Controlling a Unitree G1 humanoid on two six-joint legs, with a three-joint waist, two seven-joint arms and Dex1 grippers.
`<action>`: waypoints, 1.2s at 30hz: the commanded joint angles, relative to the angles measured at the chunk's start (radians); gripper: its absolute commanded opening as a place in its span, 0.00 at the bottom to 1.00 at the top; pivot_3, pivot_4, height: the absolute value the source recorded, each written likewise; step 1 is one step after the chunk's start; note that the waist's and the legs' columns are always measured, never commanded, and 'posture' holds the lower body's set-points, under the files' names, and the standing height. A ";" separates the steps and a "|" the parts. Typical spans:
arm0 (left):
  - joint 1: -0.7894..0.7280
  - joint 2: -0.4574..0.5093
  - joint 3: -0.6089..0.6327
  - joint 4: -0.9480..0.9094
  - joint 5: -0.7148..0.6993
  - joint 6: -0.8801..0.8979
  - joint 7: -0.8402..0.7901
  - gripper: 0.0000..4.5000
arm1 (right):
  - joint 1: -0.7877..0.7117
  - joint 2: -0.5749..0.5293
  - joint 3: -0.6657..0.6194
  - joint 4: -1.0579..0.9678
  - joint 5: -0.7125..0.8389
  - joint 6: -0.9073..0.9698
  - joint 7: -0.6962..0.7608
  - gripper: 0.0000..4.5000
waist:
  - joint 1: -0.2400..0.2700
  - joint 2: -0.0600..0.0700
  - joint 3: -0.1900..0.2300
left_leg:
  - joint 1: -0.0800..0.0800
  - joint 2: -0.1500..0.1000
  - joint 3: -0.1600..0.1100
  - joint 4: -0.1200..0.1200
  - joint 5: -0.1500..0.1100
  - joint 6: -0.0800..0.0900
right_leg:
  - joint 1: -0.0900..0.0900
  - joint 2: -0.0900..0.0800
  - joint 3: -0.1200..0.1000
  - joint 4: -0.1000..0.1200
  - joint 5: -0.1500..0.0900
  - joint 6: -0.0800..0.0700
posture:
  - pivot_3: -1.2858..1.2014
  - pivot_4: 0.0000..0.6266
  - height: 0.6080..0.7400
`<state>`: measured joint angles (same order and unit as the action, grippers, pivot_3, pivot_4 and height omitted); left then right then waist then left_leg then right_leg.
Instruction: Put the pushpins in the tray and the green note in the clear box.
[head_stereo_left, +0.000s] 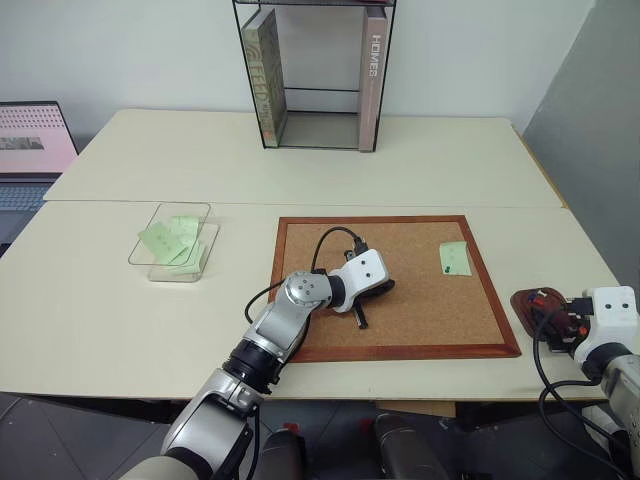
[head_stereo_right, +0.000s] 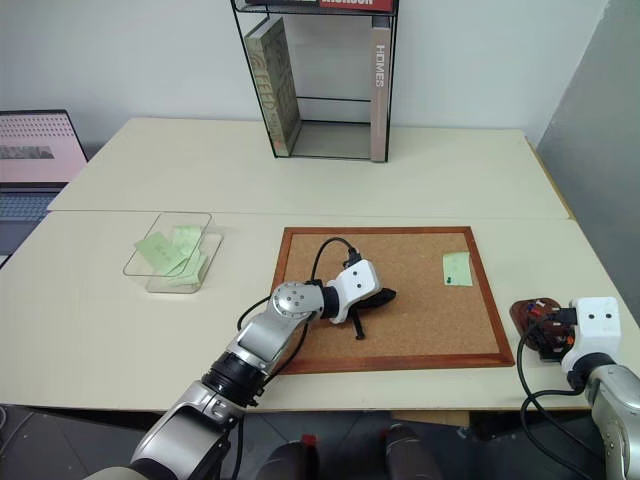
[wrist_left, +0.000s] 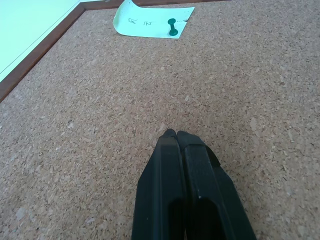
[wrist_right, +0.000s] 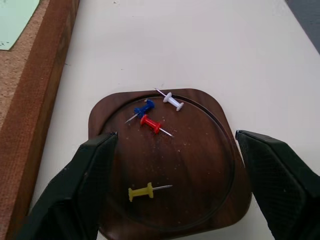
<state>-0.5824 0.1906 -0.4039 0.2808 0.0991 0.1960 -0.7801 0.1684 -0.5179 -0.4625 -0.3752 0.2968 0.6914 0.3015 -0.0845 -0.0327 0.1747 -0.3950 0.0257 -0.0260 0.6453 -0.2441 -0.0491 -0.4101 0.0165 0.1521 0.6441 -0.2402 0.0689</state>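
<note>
The green pushpin stands upright (wrist_left: 173, 28), well clear of my left gripper, so my open right gripper keeps moving to the green pushpin's head (wrist_left: 171, 21) until its fingers close there.
The green note (head_stereo_left: 455, 258) lies on the corkboard's right side, with a green pushpin (wrist_left: 172, 27) stuck through it. My left gripper (wrist_left: 177, 134) rests shut and empty over the cork near the board's middle, pointing toward the note and well short of it. The dark red-brown tray (wrist_right: 200, 210) sits on the table just off the board's right edge. In it lie a red pushpin (wrist_right: 151, 124) and blue, white and yellow ones. My right gripper (wrist_right: 176, 137) is open right over the tray, one finger on each side, holding nothing. The clear box (head_stereo_left: 160, 215) stands left of the board.
The wood-framed corkboard (head_stereo_left: 400, 351) takes up the table's middle. Several pale green slips (head_stereo_left: 172, 240) lie piled in the clear box. A black wire-framed book stand (head_stereo_left: 315, 75) with books is at the back, and a laptop (head_stereo_left: 30, 140) at the far left.
</note>
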 joint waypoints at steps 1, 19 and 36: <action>0.002 -0.003 -0.004 0.002 0.003 0.012 0.001 0.00 | -0.014 0.005 -0.066 -0.075 0.053 -0.038 0.022 0.88 | 0.000 0.000 0.000 | 0.000 0.000 0.000 0.000 0.000 0.000 | 0.000 0.000 0.000 0.000 0.000 0.000 | 0.52 0.24 1.00; -0.022 -0.018 -0.007 0.038 0.005 -0.001 0.000 0.00 | -0.243 0.084 0.319 0.008 0.020 -0.148 0.094 0.88 | 0.002 -0.001 0.000 | 0.000 0.000 0.000 0.001 0.000 0.000 | 0.000 0.000 0.000 0.000 0.000 0.000 | 0.52 0.24 1.00; -0.017 -0.017 -0.009 0.032 0.008 -0.001 -0.001 0.00 | -0.342 0.140 0.347 0.258 -0.088 -0.281 0.044 0.32 | 0.002 -0.001 0.000 | -0.002 0.000 -0.001 0.000 0.000 0.000 | -0.001 0.000 -0.001 0.000 0.002 0.003 | 0.52 0.24 1.00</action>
<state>-0.5986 0.1723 -0.4043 0.3078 0.0989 0.1887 -0.7776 -0.1556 -0.3805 -0.1105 -0.1053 0.2149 0.4381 0.3487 -0.0826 -0.0333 0.1751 -0.3967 0.0255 -0.0272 0.6456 -0.2440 -0.0491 -0.4107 0.0166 0.1513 0.6443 -0.2386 0.0715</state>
